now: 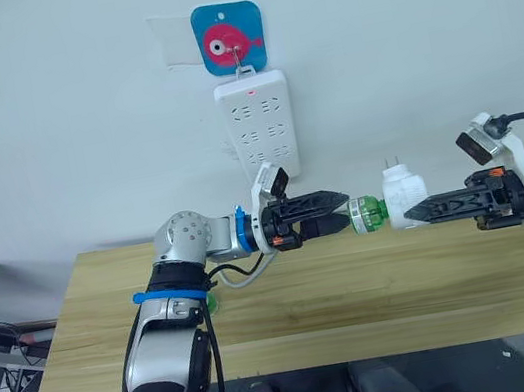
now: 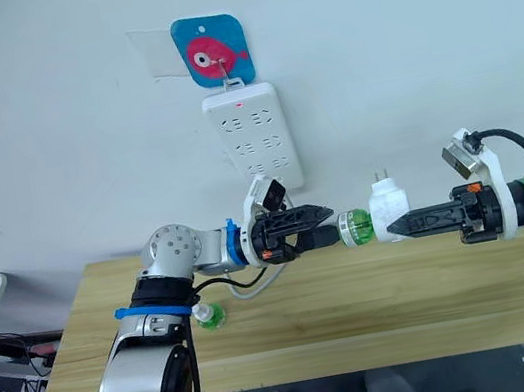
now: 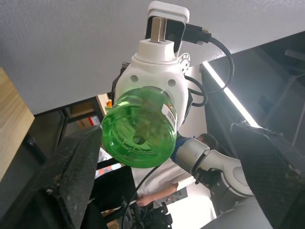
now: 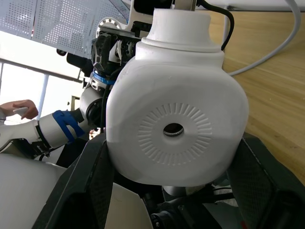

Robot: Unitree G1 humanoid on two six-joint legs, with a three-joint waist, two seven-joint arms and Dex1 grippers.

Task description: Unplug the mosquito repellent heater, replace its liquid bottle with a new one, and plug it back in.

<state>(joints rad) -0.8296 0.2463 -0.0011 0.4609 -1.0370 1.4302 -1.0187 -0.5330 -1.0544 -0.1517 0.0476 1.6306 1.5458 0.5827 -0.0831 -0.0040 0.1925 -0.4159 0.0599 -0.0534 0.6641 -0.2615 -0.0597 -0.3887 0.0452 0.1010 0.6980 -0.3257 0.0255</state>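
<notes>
I expect the green bottle (image 1: 368,214) to come off the heater with its wick poking out when I pull, since a dark wick end (image 3: 139,140) shows through the clear green base.
The white mosquito repellent heater (image 1: 405,199) hangs in the air above the table, prongs up, with my right gripper (image 1: 422,211) shut on its body. A green liquid bottle (image 1: 370,212) sticks out of the heater toward my left arm. My left gripper (image 1: 344,209) is open, its fingertips level with the bottle's base, one on each side. In the left wrist view the green bottle (image 3: 140,129) sits between the spread fingers (image 3: 71,176) with gaps on both sides. The heater (image 4: 176,124) is wedged between the right fingers in the right wrist view. Another green bottle (image 2: 207,315) stands upright on the table by my left forearm.
A white power strip (image 1: 258,126) hangs on the wall from a blue fish hook (image 1: 229,37), above and behind the grippers. The wooden table (image 1: 362,300) spreads below both arms. A person (image 3: 147,186) stands off to the side.
</notes>
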